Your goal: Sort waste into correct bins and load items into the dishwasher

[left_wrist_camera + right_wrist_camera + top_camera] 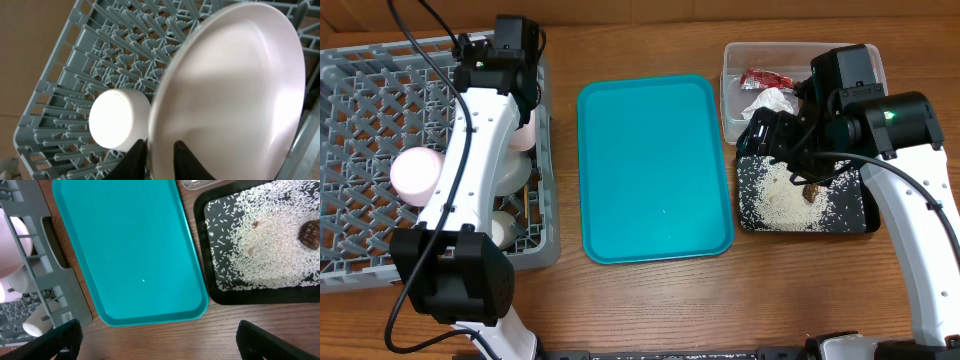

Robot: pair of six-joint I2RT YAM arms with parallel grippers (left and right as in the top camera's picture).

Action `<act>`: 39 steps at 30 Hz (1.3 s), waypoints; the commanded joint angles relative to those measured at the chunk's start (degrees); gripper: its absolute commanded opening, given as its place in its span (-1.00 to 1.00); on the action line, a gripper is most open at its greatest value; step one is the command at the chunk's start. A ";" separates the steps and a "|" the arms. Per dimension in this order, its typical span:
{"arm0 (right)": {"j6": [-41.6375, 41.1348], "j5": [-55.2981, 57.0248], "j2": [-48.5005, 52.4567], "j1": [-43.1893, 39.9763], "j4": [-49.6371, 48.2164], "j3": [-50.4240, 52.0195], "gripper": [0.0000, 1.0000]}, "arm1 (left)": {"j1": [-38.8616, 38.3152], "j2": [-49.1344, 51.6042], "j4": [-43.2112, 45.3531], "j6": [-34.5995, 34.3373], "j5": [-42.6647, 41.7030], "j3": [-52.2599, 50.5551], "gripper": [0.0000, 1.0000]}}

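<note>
The robot's left gripper should open, move back and tip the plate upright against the dish rack's side, because the white plate is at a slant inside the grey dish rack.
The white plate stands on edge inside the grey dish rack. My left gripper straddles the plate's lower rim, its jaws a little apart. An upturned white bowl sits beside the plate. Overhead, the left arm hides most of the plate. The clear tub holds the red wrapper and the white wad. The black tray holds rice grains and the brown lump. My right gripper hangs wide open and empty, high above the table.
The teal serving tray lies bare between the rack and the two bins. A pale round bowl rests in the rack. The right arm rises from the front right corner over the black tray.
</note>
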State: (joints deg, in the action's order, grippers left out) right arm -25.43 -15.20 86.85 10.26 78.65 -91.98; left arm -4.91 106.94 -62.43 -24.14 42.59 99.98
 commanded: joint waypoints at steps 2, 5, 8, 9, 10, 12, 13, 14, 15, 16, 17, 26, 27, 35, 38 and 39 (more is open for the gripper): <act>0.11 -0.35 -0.07 0.00 -0.04 -0.92 1.00 | -0.37 0.79 -0.76 -0.44 0.00 -0.28 -0.16; 0.11 -0.35 -0.07 0.00 -0.04 -0.92 1.00 | -0.39 0.76 -0.79 1.49 -0.02 -0.26 1.00; 0.13 -0.35 -0.07 0.00 -0.04 -0.92 1.00 | -0.39 0.70 -2.01 2.32 -0.02 0.24 1.00; 0.11 -0.35 -0.07 0.00 -0.04 -0.92 1.00 | -0.39 0.59 -2.45 2.29 -0.02 0.39 1.00; 0.11 -0.35 -0.07 0.00 -0.04 -0.92 1.00 | -0.39 0.33 -2.78 2.29 -0.02 0.44 0.99; 0.11 -0.35 -0.07 0.00 -0.02 -0.92 1.00 | -0.37 -0.26 -3.19 2.29 -0.02 0.48 1.00; 0.11 -0.35 -0.07 0.00 0.02 -0.92 1.00 | -0.37 -0.74 -3.26 2.27 -0.02 0.52 1.00; 0.11 -0.35 -0.07 0.00 0.11 -0.92 1.00 | -0.37 -1.18 -3.28 2.23 -0.11 0.68 1.00; 0.11 -0.35 -0.07 0.00 0.15 -0.92 1.00 | -0.37 -1.77 -3.32 2.14 -0.35 0.92 1.00; 0.11 -0.35 -0.07 0.00 0.17 -0.92 1.00 | -0.31 -2.47 -3.39 1.64 -0.68 1.20 1.00; 0.11 -0.35 -0.07 0.00 0.17 -0.92 1.00 | 0.02 -3.41 -3.39 0.79 -1.33 1.38 1.00; 0.11 -0.35 -0.07 0.00 0.15 -0.92 1.00 | 12.66 -11.93 -0.92 4.13 -38.56 1.44 0.99; 0.13 -0.35 -0.07 0.00 0.15 -0.92 1.00 | 14.67 -12.02 -0.63 5.99 -44.04 1.44 1.00; 0.11 -0.35 -0.07 0.00 0.13 -0.92 1.00 | 27.54 -8.63 -0.55 15.58 -66.58 1.42 -0.19; 0.11 -0.35 -0.07 0.00 0.13 -0.92 1.00 | 29.31 -7.10 -0.74 16.44 -66.40 1.42 -0.24; 0.11 -0.35 -0.07 0.02 0.13 -0.92 1.00 | 29.73 -6.69 -0.74 17.07 -66.40 1.42 -0.31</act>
State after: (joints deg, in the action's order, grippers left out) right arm -25.43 -15.25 86.85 10.26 79.02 -91.98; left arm 23.73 98.61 -63.05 -11.31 -17.78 100.62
